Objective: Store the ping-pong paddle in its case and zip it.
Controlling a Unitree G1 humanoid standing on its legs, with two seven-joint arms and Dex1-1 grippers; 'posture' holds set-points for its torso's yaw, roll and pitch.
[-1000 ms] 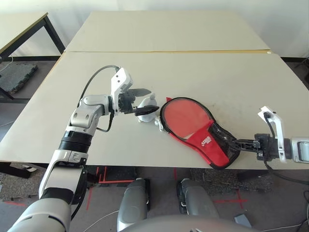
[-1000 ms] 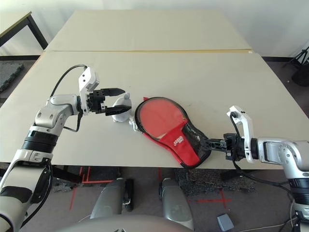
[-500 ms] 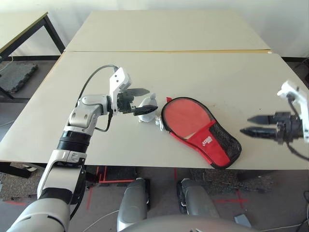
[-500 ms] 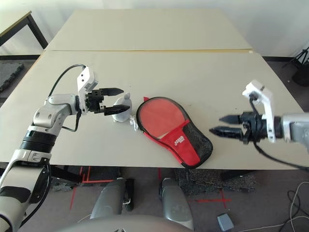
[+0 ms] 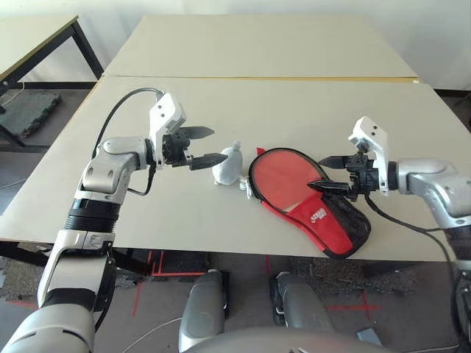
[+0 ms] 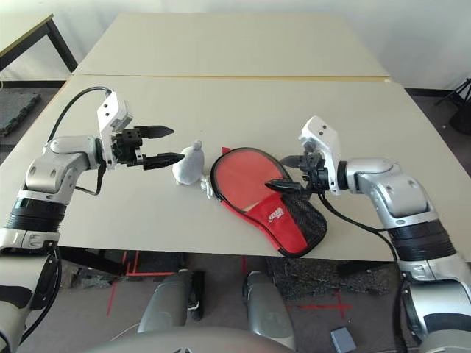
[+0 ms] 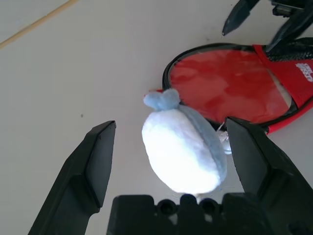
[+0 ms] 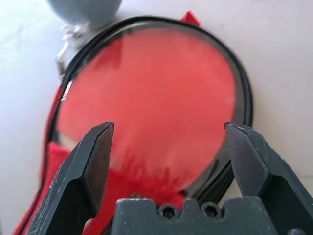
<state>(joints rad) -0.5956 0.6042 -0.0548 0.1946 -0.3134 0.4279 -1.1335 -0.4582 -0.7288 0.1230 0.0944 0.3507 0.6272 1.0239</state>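
A pale cord and shiny bead [image 5: 246, 185] are attached to the plush toy's side [image 5: 228, 165], so I expect the plush toy to pull them along when I carry it around the case.
The ping-pong paddle [image 5: 283, 175] lies with its round red face up inside the case [image 5: 328, 229]. The black zip edge rings the paddle's head. Its handle end is covered by the case's red fabric and black mesh, near the table's front edge. My right gripper [image 5: 316, 173] hovers open over the right side of the paddle's head [image 8: 156, 93], holding nothing. My left gripper [image 5: 219, 144] is open just left of a pale plush toy [image 5: 228, 165], with its fingers [image 7: 93, 161] on either side of the toy [image 7: 181, 147] and apart from it.
The plush toy sits against the left rim of the case. The cream table [image 5: 294, 103] stretches away behind the arms, with a seam to a second table [image 5: 257, 44] at the back. The front edge runs just below the case.
My right gripper has opened, let go of the case's narrow end and swung up and left over the paddle's head. My left gripper has drawn back a little from the plush toy.
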